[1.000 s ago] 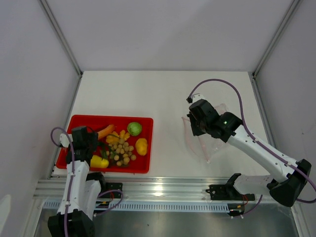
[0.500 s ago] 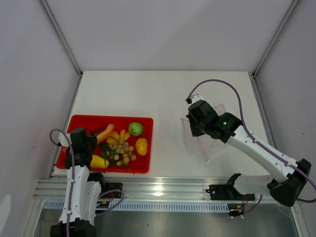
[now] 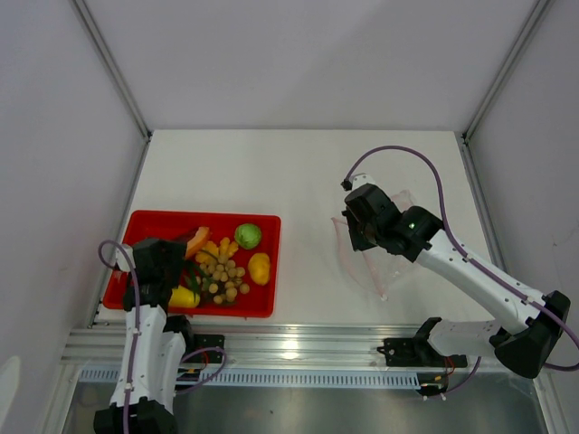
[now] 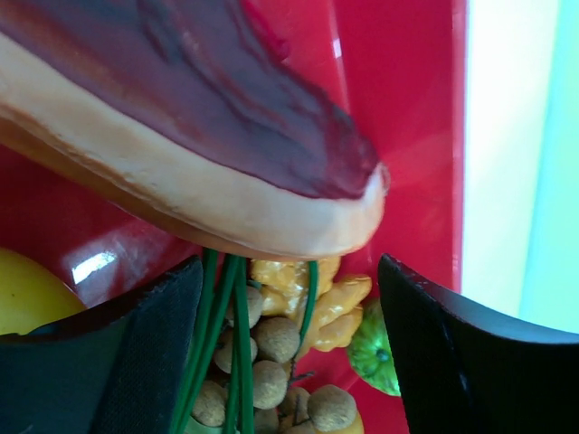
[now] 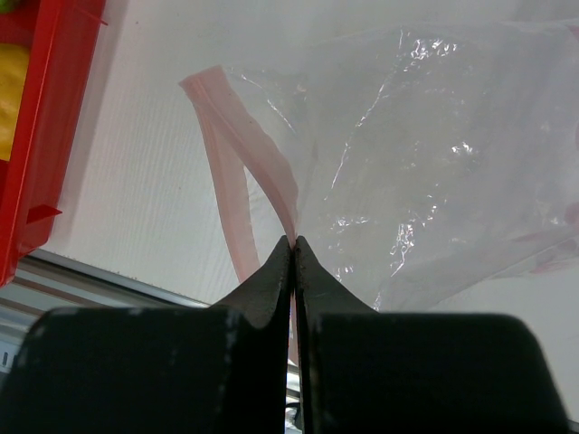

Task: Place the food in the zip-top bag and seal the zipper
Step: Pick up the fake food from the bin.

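The green stalks (image 4: 237,339) are between my left gripper's open fingers, and the wedge is ahead. Next, I move over to the wedge's end (image 4: 348,217) and close there.
The food lies in a red tray (image 3: 145,222): a green ball (image 3: 247,236), a yellow lemon (image 3: 260,268), an orange-brown wedge (image 3: 195,241) and small tan balls (image 3: 223,276). My left gripper (image 3: 166,264) hovers low over the tray's left half. In the left wrist view it (image 4: 289,348) is open, with the wedge (image 4: 226,181) just ahead and green stalks (image 4: 222,344) and tan balls (image 4: 276,339) between its fingers. The clear zip-top bag (image 3: 389,262) lies at the right. My right gripper (image 5: 294,242) is shut on its pink zipper (image 5: 262,149), lifting one lip.
The tray's right wall (image 4: 398,108) borders white table. An aluminium rail (image 3: 298,344) runs along the near edge. Grey walls with metal posts enclose the table on three sides. The tray's corner (image 5: 45,136) shows left of the bag in the right wrist view.
My left gripper has shifted slightly right over the tray and turned toward the wedge. The right arm and the bag have stayed still.
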